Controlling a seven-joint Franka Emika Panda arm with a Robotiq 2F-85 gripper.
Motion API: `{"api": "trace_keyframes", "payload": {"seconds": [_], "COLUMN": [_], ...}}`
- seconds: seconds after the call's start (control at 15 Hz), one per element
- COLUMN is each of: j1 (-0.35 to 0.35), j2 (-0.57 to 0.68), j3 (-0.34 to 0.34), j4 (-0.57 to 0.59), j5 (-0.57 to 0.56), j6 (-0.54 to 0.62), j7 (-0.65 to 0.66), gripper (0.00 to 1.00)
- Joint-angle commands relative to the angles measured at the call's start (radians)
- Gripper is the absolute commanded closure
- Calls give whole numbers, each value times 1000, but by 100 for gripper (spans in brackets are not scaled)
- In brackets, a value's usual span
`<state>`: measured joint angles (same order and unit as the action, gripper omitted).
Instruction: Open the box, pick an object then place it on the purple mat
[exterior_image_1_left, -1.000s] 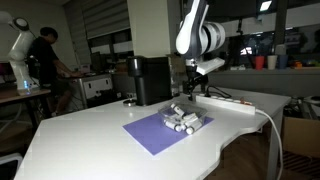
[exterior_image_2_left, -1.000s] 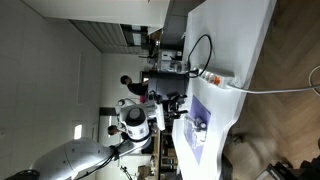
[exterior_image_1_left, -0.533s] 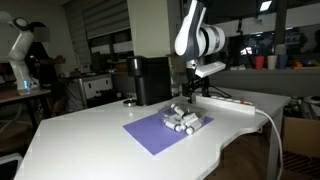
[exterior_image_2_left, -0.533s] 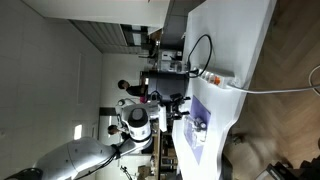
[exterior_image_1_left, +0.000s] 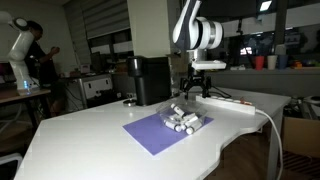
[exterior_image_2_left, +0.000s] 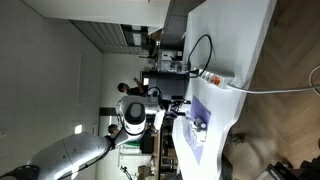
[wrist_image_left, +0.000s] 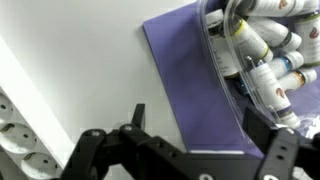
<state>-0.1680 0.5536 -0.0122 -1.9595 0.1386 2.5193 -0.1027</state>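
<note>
My gripper is hanging over the mat's edge next to the clear box. I should move back over the box and, with the box's lid open, reach down for a white bottle.
The purple mat lies flat on the white table and shows in the wrist view too. The clear box sits on the mat's far end, full of several small white bottles. Whether its lid is on I cannot tell. My gripper hangs above the table just behind the box. In the wrist view its fingers stand apart with nothing between them, over the mat's edge, with the box to the right. In the sideways exterior view the mat is a small patch.
A tall black appliance stands behind the mat. A white power strip with a cable lies to the right of the gripper and shows in the wrist view. The table's curved front edge is near the mat. A person works far back.
The arm's wrist has turned and shifted slightly left behind the box. Box and mat have not moved.
</note>
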Motion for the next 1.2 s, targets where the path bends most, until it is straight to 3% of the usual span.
{"api": "trace_keyframes", "payload": {"seconds": [0.0,0.33,0.8,1.0,1.13], "j1": [-45,-105,-111,-77,-37], "j2": [-13,5,52,66,55], "j3": [44,115,97,73,44], "j4": [57,160,268,272,260], "j5": [98,313,530,544,464], "j6": [-86,-328,-681,-741,-690], "j7": [-16,-87,-92,-85,-106], "gripper": [0,0,0,0,0]}}
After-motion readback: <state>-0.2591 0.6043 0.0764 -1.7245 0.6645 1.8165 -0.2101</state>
